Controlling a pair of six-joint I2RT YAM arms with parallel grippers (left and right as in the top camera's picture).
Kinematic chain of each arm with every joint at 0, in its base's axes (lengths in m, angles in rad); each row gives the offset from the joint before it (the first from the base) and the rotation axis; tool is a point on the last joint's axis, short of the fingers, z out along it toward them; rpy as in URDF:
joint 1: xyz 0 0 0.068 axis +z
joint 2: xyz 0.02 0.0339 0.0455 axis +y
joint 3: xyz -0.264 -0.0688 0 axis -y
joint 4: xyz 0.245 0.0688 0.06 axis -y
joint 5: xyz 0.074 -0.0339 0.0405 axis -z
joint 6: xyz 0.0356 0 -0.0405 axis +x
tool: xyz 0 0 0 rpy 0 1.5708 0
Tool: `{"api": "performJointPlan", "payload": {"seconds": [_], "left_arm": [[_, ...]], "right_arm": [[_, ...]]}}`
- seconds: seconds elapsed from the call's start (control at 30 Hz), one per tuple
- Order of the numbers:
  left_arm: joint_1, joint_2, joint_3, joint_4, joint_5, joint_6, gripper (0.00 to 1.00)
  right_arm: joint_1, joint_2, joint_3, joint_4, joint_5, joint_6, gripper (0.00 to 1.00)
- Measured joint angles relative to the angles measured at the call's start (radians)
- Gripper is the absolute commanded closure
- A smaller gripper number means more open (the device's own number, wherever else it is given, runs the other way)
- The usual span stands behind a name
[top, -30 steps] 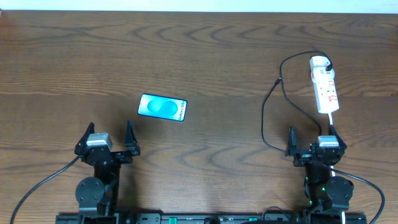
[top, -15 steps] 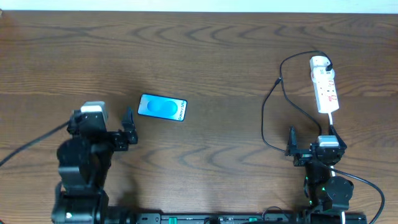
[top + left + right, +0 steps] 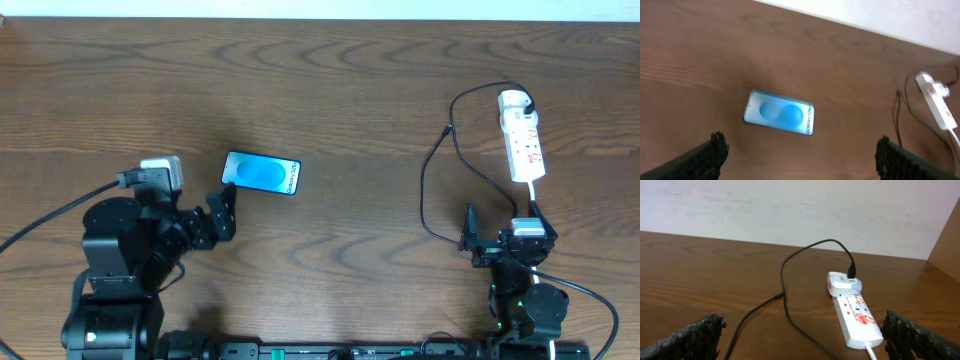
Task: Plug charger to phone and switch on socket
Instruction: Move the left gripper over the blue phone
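I should turn my left gripper and pinch the phone's long edges (image 3: 247, 186) so that its label end stays free, because the phone's length (image 3: 261, 172) runs across my left gripper's open fingers.
The phone (image 3: 262, 173) lies flat on the wooden table, blue screen up, and also shows in the left wrist view (image 3: 780, 112). My left gripper (image 3: 192, 198) is open and empty, hovering just near-left of the phone; its fingers (image 3: 800, 156) spread wide below the phone. The socket (image 3: 522, 135) lies at the far right and also shows in the right wrist view (image 3: 855, 315). The charger cable (image 3: 430, 190) loops left from its black plug in the socket's far end (image 3: 852, 271); its small tip (image 3: 777, 296) lies free on the table. My right gripper (image 3: 500, 213) is open and empty, near the socket's front end (image 3: 802, 336).
The socket's thick white cord (image 3: 531, 192) runs toward the right arm's base. A pale wall (image 3: 790, 210) borders the table's far edge. Bare wood lies between the phone and the charger cable.
My left arm has lifted and swung forward and right, bringing its open gripper close to the phone. The right arm, phone, cable and socket have not moved.
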Motion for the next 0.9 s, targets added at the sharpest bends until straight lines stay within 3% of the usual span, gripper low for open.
{"api": "performJointPlan", "payload": {"seconds": [0.1,0.27,0.37,0.63,0.9], "left_arm": [[0.000,0.001,0.003,-0.108,0.043,-0.011,0.04],[0.000,0.002,0.003,-0.109,0.079,-0.024,0.04],[0.000,0.019,0.003,-0.105,0.085,-0.090,0.04],[0.000,0.271,0.084,-0.108,0.079,-0.227,0.04],[-0.109,0.480,0.285,-0.129,-0.140,-0.454,0.04]], "right_arm": [[0.000,0.000,0.000,0.000,0.000,0.000,0.01],[0.000,0.000,0.000,0.000,0.000,0.000,0.01],[0.000,0.000,0.000,0.000,0.000,0.000,0.01],[0.000,0.000,0.000,0.000,0.000,0.000,0.01],[0.000,0.000,0.000,0.000,0.000,0.000,0.01]]}}
